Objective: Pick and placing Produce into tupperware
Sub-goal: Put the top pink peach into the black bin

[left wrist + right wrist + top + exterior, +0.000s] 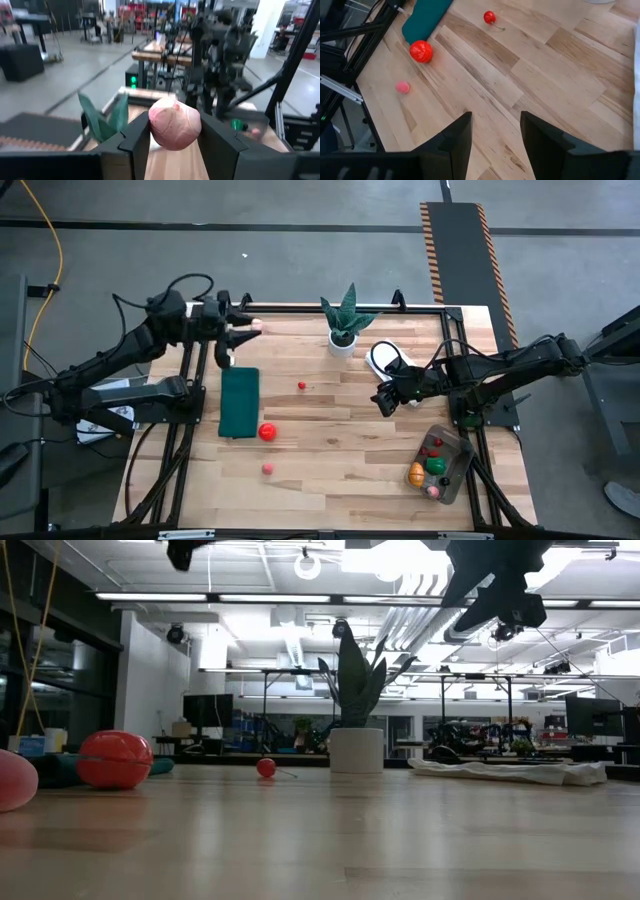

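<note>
The robot's left gripper is holding the pale pink piece far across from the tupperware point(440, 464), so it should pass the piece to the right gripper near the white pot.
My left gripper point(250, 329) hangs over the table's far left corner, shut on a pale pink round piece of produce point(175, 123). My right gripper point(495, 131) stands open above bare wood right of the table's middle, with nothing between its fingers. The tupperware point(452, 470) sits at the near right with several pieces of produce inside. On the wood lie a red tomato-sized piece point(267, 432), a small red berry point(301, 386) and a small pink piece point(268, 469). My left gripper pinches the pink piece by two opposite sides point(153, 131) between its two fingers. The fingers lie about level, coming from the table's left. The piece is lifted well clear of the table.
A dark green mat point(240, 402) lies left of centre, the tomato-sized piece at its near corner. A spiky plant in a white pot point(344, 325) stands at the far edge, a folded white cloth point(384, 357) beside it. Open wood spans the middle and near side.
</note>
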### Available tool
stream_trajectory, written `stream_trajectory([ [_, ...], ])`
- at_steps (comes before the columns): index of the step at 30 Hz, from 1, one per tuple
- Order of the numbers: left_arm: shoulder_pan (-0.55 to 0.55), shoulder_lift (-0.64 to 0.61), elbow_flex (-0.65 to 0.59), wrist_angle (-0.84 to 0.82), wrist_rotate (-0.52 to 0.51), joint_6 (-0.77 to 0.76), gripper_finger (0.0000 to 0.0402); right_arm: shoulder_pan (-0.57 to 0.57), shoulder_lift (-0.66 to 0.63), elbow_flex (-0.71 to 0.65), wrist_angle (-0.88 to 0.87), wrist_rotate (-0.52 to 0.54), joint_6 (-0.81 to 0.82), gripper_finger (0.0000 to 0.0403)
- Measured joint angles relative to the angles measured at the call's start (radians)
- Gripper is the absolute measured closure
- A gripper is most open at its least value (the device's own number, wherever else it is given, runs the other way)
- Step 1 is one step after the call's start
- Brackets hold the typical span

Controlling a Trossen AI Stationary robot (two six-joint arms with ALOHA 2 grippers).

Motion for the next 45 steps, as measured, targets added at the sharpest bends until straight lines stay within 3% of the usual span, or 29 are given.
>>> stream_trajectory([
  [11, 0.0, 0.031, 0.188, -0.021, -0.004, 0.056, 0.0261, 0.0, 0.0, 0.0, 0.006, 0.012, 0.008, 0.0245],
  [17, -0.004, 0.078, 0.268, -0.149, -0.004, 0.181, 0.0261, 0.0, 0.0, 0.0, 0.069, 0.011, 0.008, 0.0245],
  [23, -0.098, 0.146, 0.296, -0.175, -0.025, 0.262, 0.0261, 0.0, 0.0, 0.0, 0.138, 0.012, 0.007, 0.0245],
  [31, -0.273, 0.272, 0.335, -0.16, -0.156, 0.365, 0.0261, 0.0, -0.02, 0.0, 0.204, 0.013, -0.028, 0.0245],
  [40, -0.377, 0.383, 0.406, -0.156, -0.265, 0.453, 0.0261, 0.0, -0.179, 0.0, 0.225, 0.122, -0.089, 0.0245],
  [45, -0.419, 0.419, 0.425, -0.074, -0.303, 0.5, 0.0261, 0.0, -0.27, 0.0, 0.268, 0.164, -0.14, 0.0245],
])
